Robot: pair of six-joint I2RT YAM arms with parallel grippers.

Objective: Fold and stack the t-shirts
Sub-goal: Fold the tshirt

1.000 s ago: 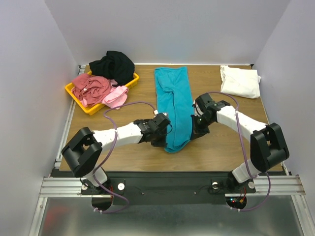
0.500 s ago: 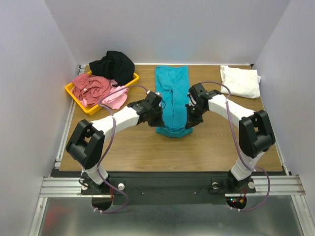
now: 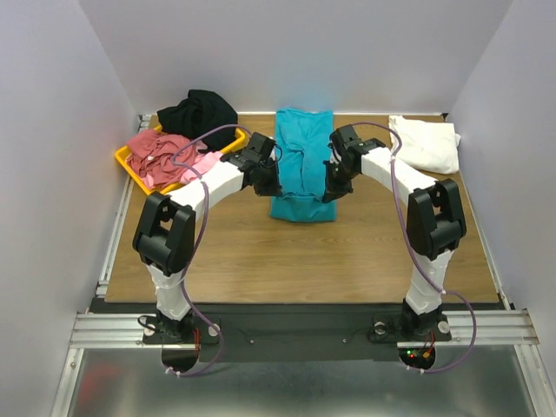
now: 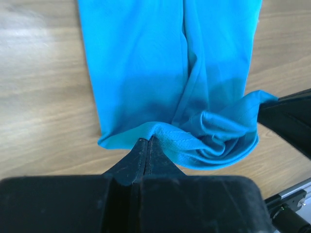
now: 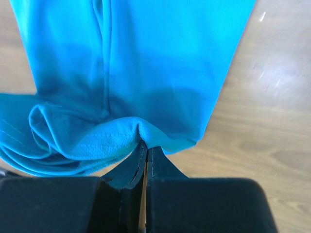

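The hem corners (image 3: pixel 321 200) are in line with the teal t-shirt's side edges, so my right gripper should next go toward the t-shirt's far end and let go over its flat part (image 3: pixel 308 158).
The teal t-shirt (image 3: pixel 303 156) lies as a long strip at the middle back of the table, its near end doubled over. My left gripper (image 3: pixel 270 181) is shut on the hem at the left corner of that lifted end (image 4: pixel 160 136). My right gripper (image 3: pixel 333 188) is shut on the right corner of the same hem (image 5: pixel 121 136). The pinched cloth bunches between the two grippers above the flat part of the shirt (image 4: pixel 141 58). A white t-shirt (image 3: pixel 425 143) lies folded at the back right. Black (image 3: pixel 200 113), dusty red (image 3: pixel 161 149) and pink (image 3: pixel 205 165) t-shirts are heaped at the back left.
The yellow tray (image 3: pixel 128 165) at the back left holds the red and pink shirts, and the black one hangs over its far end. White walls close the table on three sides. Bare wood (image 3: pixel 295 261) spreads between the teal shirt and the arm bases.
Both grippers have carried the teal shirt's near end away from the bases toward the back of the table, so the strip now lies shorter and doubled over.
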